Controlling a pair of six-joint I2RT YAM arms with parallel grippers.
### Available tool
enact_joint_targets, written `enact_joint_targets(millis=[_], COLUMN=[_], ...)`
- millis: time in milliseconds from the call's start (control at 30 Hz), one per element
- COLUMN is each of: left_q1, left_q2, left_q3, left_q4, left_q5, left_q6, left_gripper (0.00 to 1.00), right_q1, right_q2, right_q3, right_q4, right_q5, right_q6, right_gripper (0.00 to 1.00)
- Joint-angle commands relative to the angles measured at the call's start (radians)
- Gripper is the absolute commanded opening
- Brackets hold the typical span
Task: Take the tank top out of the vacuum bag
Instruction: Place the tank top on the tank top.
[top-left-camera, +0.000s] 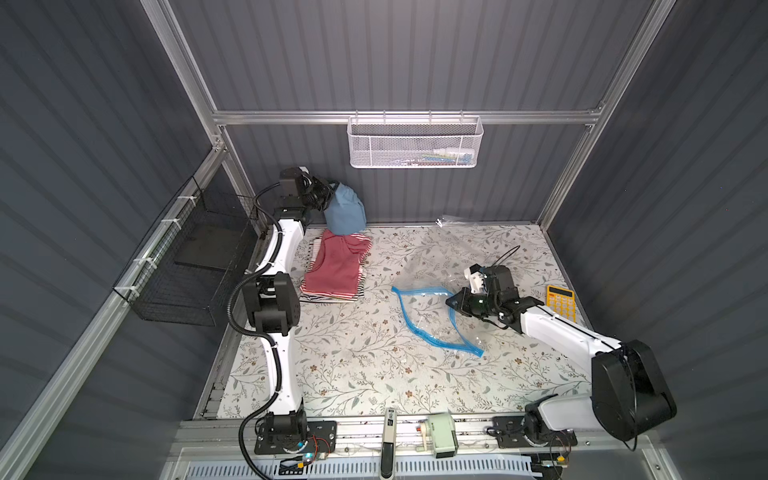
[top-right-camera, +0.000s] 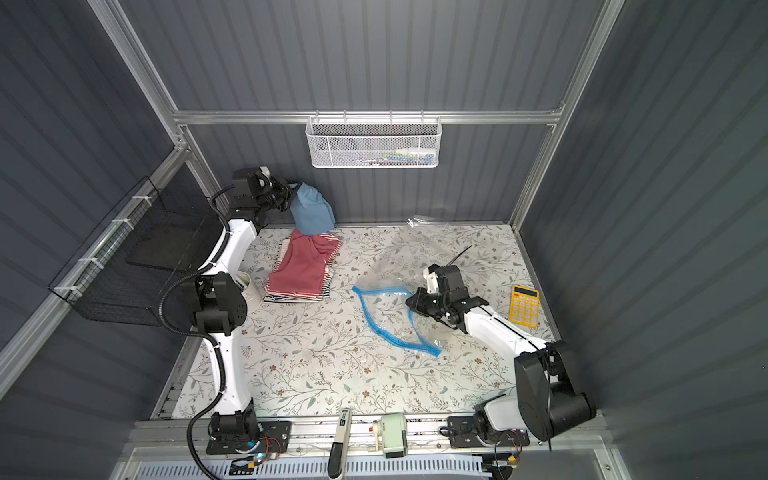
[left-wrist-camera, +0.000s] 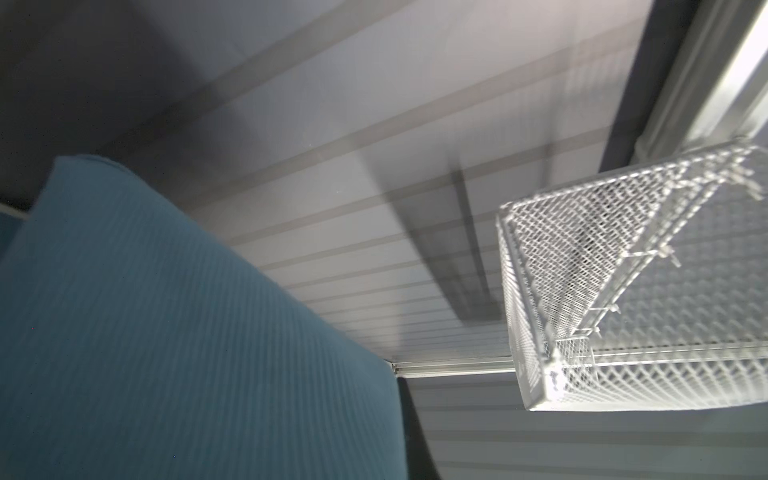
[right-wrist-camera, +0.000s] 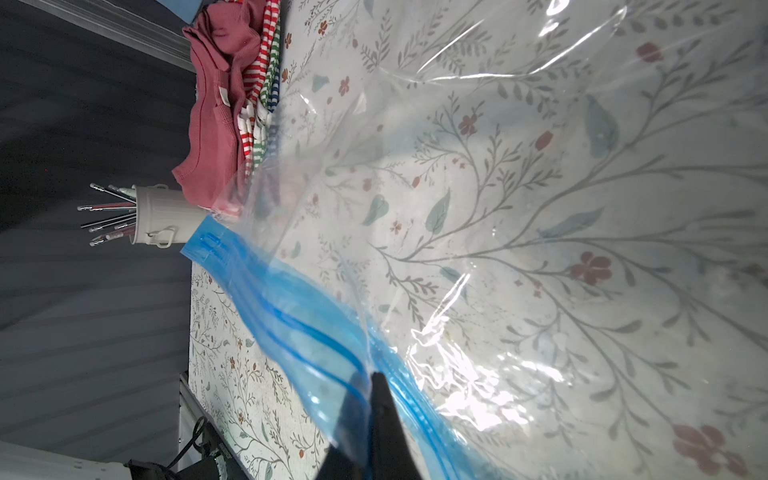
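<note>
The tank top's lower end (top-left-camera: 347, 229) is over the clothes pile's far edge. My left gripper keeps sinking toward the pile's near edge (top-left-camera: 332, 293) until the tank top is flat.
The tank top (top-left-camera: 345, 210) (top-right-camera: 311, 212) is blue ribbed fabric, hanging bunched in the air at the back left over a pile of clothes. My left gripper (top-left-camera: 329, 192) (top-right-camera: 291, 193) is shut on its upper edge. The left wrist view shows the blue fabric (left-wrist-camera: 145, 332) close up, and the fingers are hidden there. The vacuum bag (top-left-camera: 432, 320) (top-right-camera: 390, 316) (right-wrist-camera: 519, 187) lies flat and looks empty in the middle right, with its mouth gaping. My right gripper (top-left-camera: 451, 300) (top-right-camera: 411, 301) (right-wrist-camera: 372, 390) is shut on its blue zip strip (right-wrist-camera: 291, 316).
The clothes pile (top-left-camera: 336, 270), red and striped, lies below the tank top. A yellow calculator (top-left-camera: 561, 301) sits at the right edge. A white cup of pens (top-right-camera: 245, 284) stands by the left arm. A white mesh basket (top-left-camera: 415, 143) hangs on the back wall, a black wire basket (top-left-camera: 187, 266) on the left.
</note>
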Motion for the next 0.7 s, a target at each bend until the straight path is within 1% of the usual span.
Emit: enact_joint_targets(millis=[0,100,133,200,267,333,667], left_q1=[0.011,0.011,0.011,0.011,0.011,0.012,0.012], left_q2=[0.022,0.030,0.023,-0.010,-0.067,-0.111,-0.285], left_q3=[0.070,0.081,0.062,-0.012,-0.116,-0.189,-0.526], left_q4=[-0.003,-0.017,-0.016,0.006,0.015,0.009,0.085], left_q5=[0.022,0.024,0.025,0.020,-0.015,-0.032,-0.041], left_q6=[0.033,0.039,0.040,0.034,0.043,0.040,-0.086], left_gripper=[0.00,0.00,0.00,0.00,0.00,0.00,0.00], right_q1=[-0.005,-0.006,-0.006,-0.006,-0.006,-0.005,-0.007], right_q2=[0.009,0.004,0.001,-0.004,-0.008,-0.015,-0.039], right_q3=[0.014,0.014,0.013,0.011,0.006,0.000,-0.032], right_q4=[0.007,0.006,0.006,0.005,0.007,0.011,0.033], right_q5=[-0.010,-0.008,-0.008,-0.008,-0.007,-0.009,-0.016], right_q6=[-0.004,-0.006,-0.006,-0.004,-0.001,-0.001,0.013], right_gripper=[0.00,0.00,0.00,0.00,0.00,0.00,0.00])
